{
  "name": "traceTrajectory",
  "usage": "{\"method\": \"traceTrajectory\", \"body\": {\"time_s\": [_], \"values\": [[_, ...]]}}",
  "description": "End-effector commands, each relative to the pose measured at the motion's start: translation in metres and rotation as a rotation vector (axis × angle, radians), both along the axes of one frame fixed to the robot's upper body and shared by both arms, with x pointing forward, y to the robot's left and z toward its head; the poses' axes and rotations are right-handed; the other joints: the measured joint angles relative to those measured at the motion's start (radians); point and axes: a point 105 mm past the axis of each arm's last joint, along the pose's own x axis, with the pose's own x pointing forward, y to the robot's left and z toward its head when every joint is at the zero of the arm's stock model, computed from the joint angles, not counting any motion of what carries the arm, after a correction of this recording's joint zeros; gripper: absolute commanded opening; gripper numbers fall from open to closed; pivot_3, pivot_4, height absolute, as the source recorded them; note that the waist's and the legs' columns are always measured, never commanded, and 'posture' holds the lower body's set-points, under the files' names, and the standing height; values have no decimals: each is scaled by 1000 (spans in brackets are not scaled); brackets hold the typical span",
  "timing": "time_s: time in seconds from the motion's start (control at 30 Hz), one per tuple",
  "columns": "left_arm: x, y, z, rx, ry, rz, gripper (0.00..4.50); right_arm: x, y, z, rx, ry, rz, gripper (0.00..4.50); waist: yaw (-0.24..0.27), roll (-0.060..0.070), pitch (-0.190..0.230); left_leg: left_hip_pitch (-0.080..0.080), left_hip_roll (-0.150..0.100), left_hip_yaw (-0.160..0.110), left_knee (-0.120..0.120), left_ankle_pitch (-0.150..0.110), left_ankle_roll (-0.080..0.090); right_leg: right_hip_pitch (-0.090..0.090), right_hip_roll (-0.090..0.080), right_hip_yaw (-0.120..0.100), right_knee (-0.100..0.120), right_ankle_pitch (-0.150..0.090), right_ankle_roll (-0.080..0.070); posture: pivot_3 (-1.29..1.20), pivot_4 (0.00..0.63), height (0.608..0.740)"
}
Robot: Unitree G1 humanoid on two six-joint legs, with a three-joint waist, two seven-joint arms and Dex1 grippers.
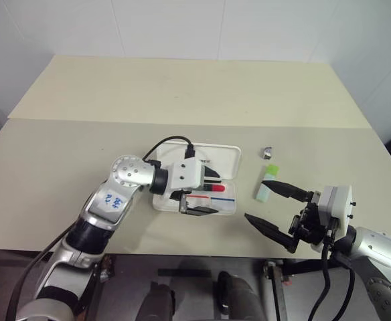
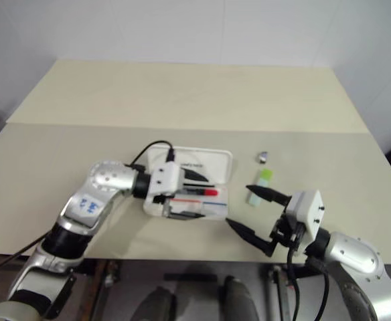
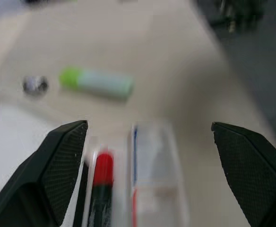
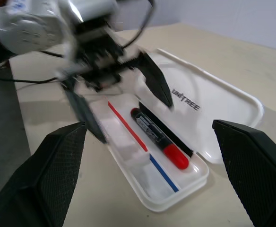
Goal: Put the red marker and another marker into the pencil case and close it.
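The divider leaves a long empty slot (image 4: 121, 135) next to the red stripe, so the pale green highlighter will lie flat in that slot when I lower it.
The white pencil case (image 1: 223, 159) lies open on the table, lid flat behind its tray. Inside the tray rests the red marker (image 4: 160, 139), beside a red-and-blue stripe. Just over the tray hovers my left gripper (image 1: 210, 192), open and holding nothing. To the right of the case, on the table, lies the pale green highlighter (image 1: 267, 182) with its lime cap pointing away. My right gripper (image 1: 276, 208) stands open near the table's front edge, just this side of the highlighter, with nothing between its fingers.
A small silvery object (image 1: 267, 152) sits on the table behind the highlighter. The beige table (image 1: 82, 147) has a seam running across it, and white walls rise behind its far edge.
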Motion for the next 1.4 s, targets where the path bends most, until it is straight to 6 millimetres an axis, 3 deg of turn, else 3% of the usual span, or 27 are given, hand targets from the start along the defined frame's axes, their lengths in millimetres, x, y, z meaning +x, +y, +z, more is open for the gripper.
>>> {"method": "traceTrajectory", "body": {"time_s": [0.03,0.2,0.43,0.77,1.13,1.3,1.4], "values": [[-12,7,29,-190,-21,-27,4482,8,-6,7,-12,-38,-70,4500,0,0,0,0,0,0,0,0,0,0,0,0,0,0,0,0,150,740],[-15,37,35,-288,-5,29,4482,29,-14,1,-27,-28,-193,4500,-7,0,0,2,0,0,1,0,0,1,1,1,1,-2,-5,0,150,740],[-20,82,28,-297,32,49,4482,67,-17,-15,-82,54,-360,4500,-21,0,0,2,0,-1,1,0,0,1,1,1,1,-3,-7,0,150,740],[-33,119,30,-333,50,1,4482,108,-25,-24,-102,202,-641,4500,-23,1,0,1,0,-1,-1,0,0,-1,1,0,1,-3,-7,0,150,740],[-33,132,40,-344,58,-54,4482,104,-42,-26,-134,278,-871,4500,-23,1,0,0,0,-2,-5,0,0,-1,1,0,1,-2,-5,0,150,740],[-31,132,40,-356,94,-92,4482,99,-41,-40,-154,403,-927,4500,-26,1,0,1,0,-2,-8,0,0,-2,1,0,1,-2,-4,0,150,740],[-30,135,41,-352,106,-94,4482,100,-36,-35,-127,402,-908,4500,-26,1,0,1,0,-2,-10,0,0,-3,2,-1,1,-2,-4,0,150,740]]}}
